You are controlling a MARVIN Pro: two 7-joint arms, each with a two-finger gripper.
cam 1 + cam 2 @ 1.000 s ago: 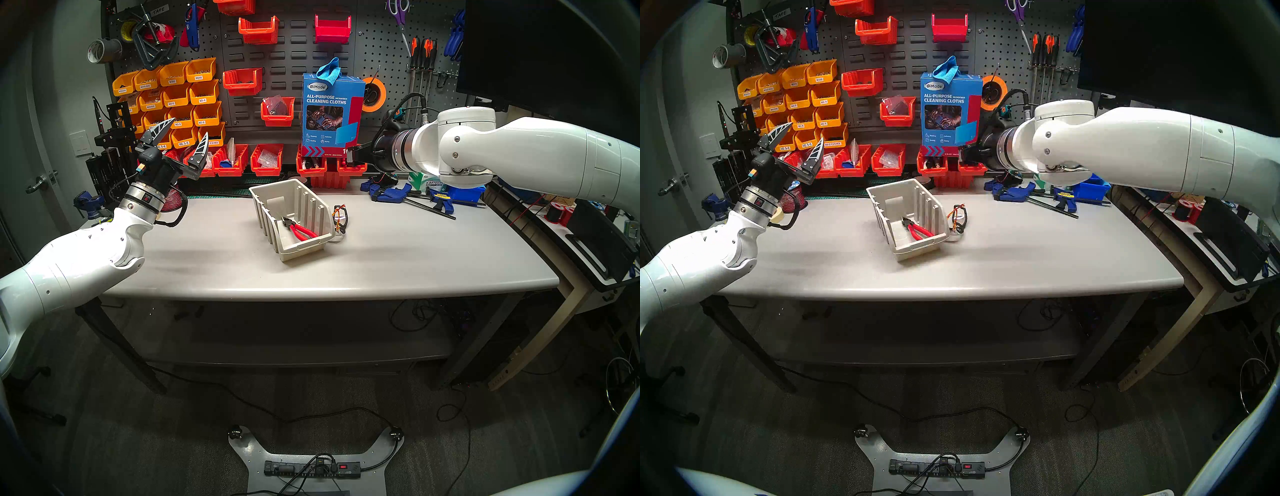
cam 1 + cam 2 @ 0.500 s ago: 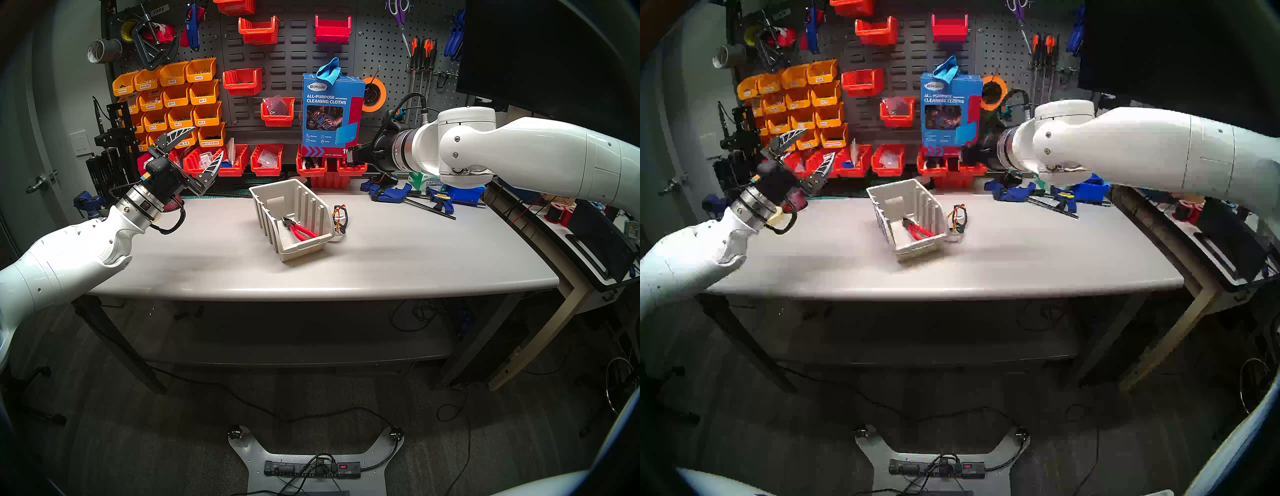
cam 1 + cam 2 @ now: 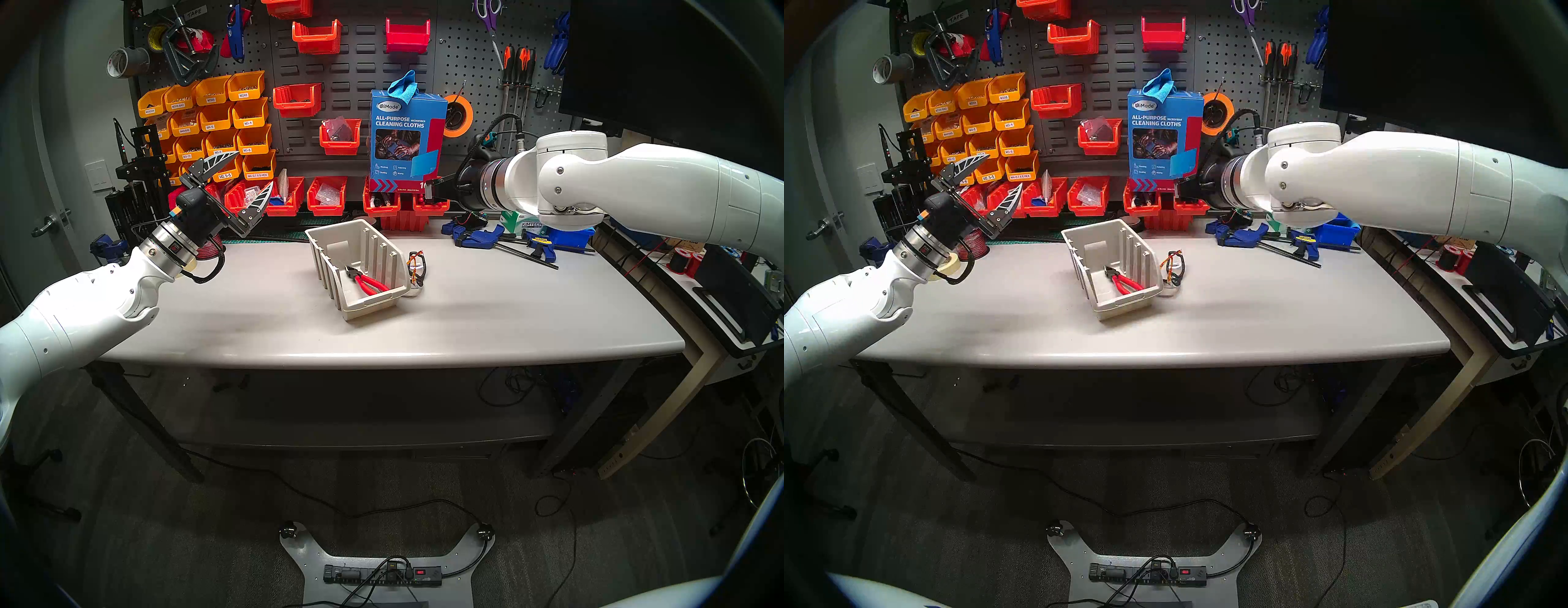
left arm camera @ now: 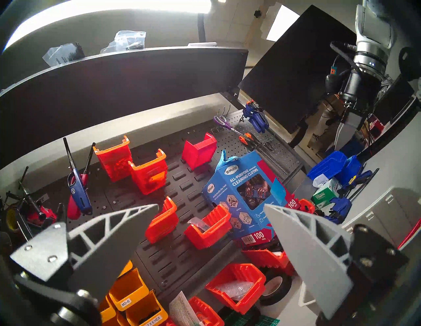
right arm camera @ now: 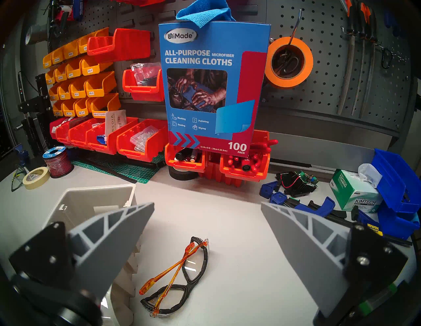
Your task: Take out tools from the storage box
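Observation:
The free-standing storage box (image 3: 332, 269) will slide around when the robot pulls out the red-handled pliers (image 3: 368, 282), because they lie deep inside it.
The beige-grey storage box (image 3: 373, 303) stands open-topped mid-table, also in the right head view (image 3: 1123, 306) and the right wrist view (image 5: 91, 198). Red-handled pliers (image 3: 370, 282) lie inside it on the floor. The folded safety glasses (image 3: 416, 267) with orange-and-black arms lie on the table just right of the box, outside it, and show clearly in the right wrist view (image 5: 182, 273). My left gripper (image 3: 253, 170) is open and empty, raised over the table's back left corner. My right gripper (image 5: 207, 203) is open and empty, high behind the glasses.
Blue bar clamps (image 3: 500, 242), a tissue box (image 5: 357, 193) and blue bins (image 3: 568, 235) crowd the back right. Red bins (image 3: 326, 195) and a cleaning-cloth box (image 3: 405, 140) line the pegboard. Tape roll (image 5: 36, 177), wire spool (image 5: 58, 161) and green-framed glasses (image 5: 17, 179) sit back left.
My left arm has barely moved, and its open gripper, already pointing up and right, has tipped a little further right. The right arm, box, pliers and glasses have not moved.

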